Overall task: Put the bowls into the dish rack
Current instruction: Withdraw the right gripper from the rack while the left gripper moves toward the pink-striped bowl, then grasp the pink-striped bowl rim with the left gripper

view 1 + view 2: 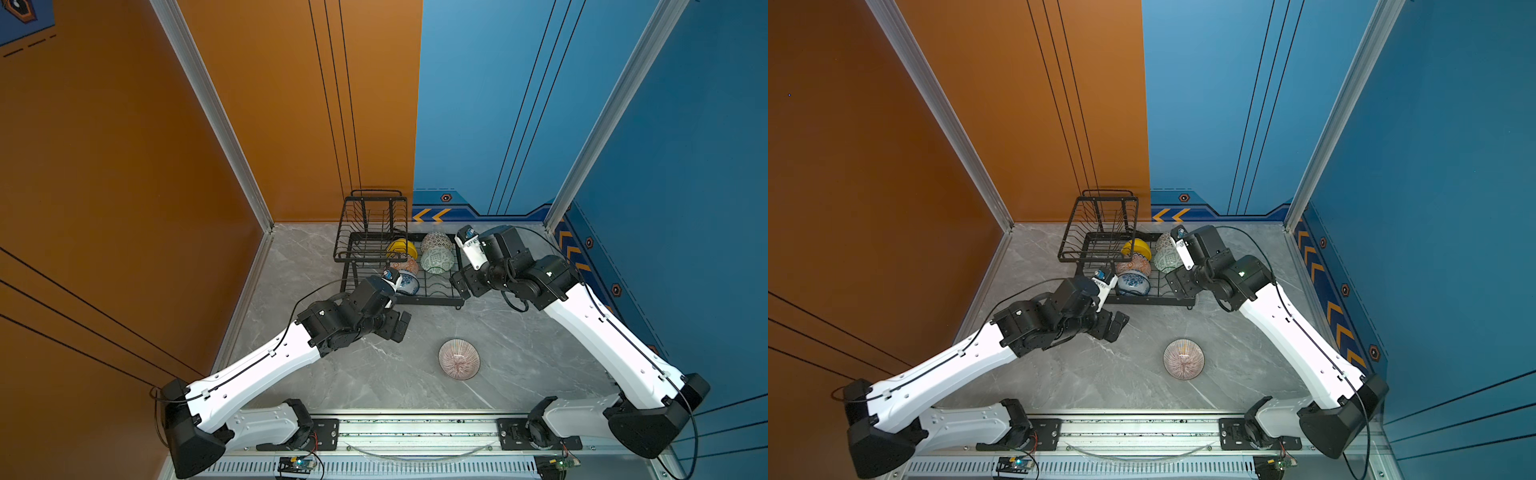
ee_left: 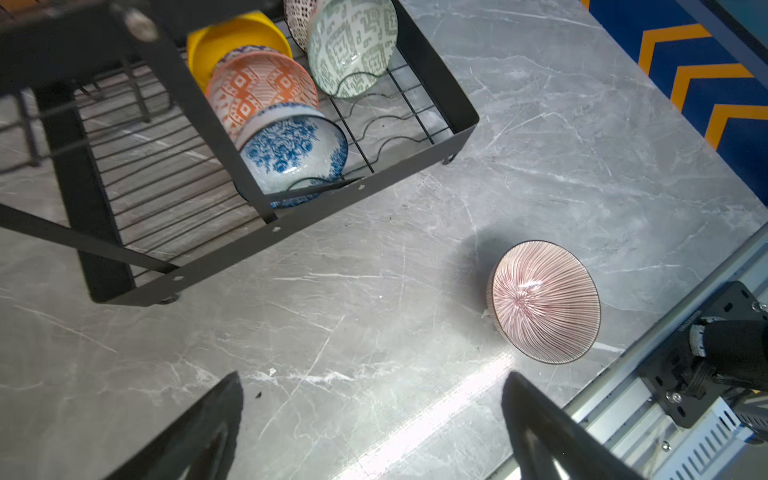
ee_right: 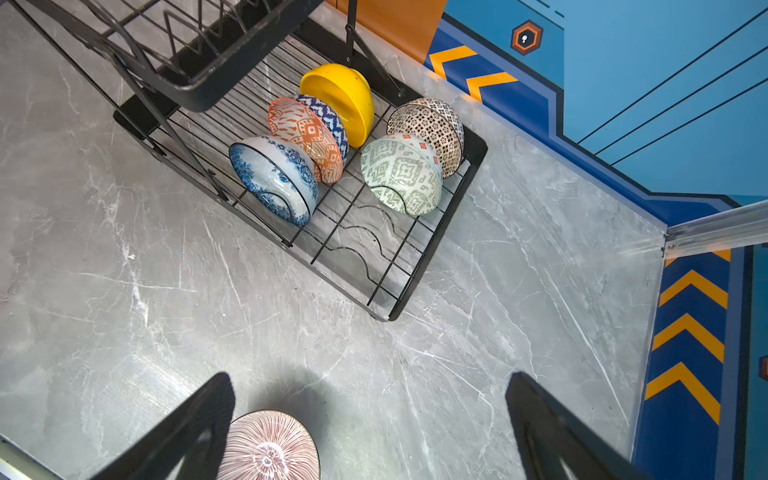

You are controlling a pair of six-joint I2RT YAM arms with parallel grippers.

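The pink bowl (image 1: 459,360) is upright and its rim is clear of the rack, so my open left gripper keeps going to the bowl's near rim (image 1: 444,346) until its fingers are on both sides of that rim.
The black wire dish rack (image 1: 436,300) stands at the back of the table. Several bowls rest on edge in its low tray: yellow (image 1: 401,248), orange-white (image 3: 307,137), blue-white floral (image 2: 291,149), dark fine-patterned (image 3: 432,124) and pale green (image 1: 437,261). A pink radial-striped bowl (image 1: 459,359) sits upright on the table in front of the rack, apart from both grippers. My left gripper (image 2: 372,376) hovers open left of it, with nothing between its fingers. By the rack's right front corner, my right gripper (image 3: 369,376) is also open and empty.
The rack's raised basket tier (image 1: 372,216) holds nothing. The grey marble table (image 1: 1100,382) is bounded by orange and blue walls at the back and sides. An aluminium rail (image 1: 415,428) carrying the arm bases runs along its front edge.
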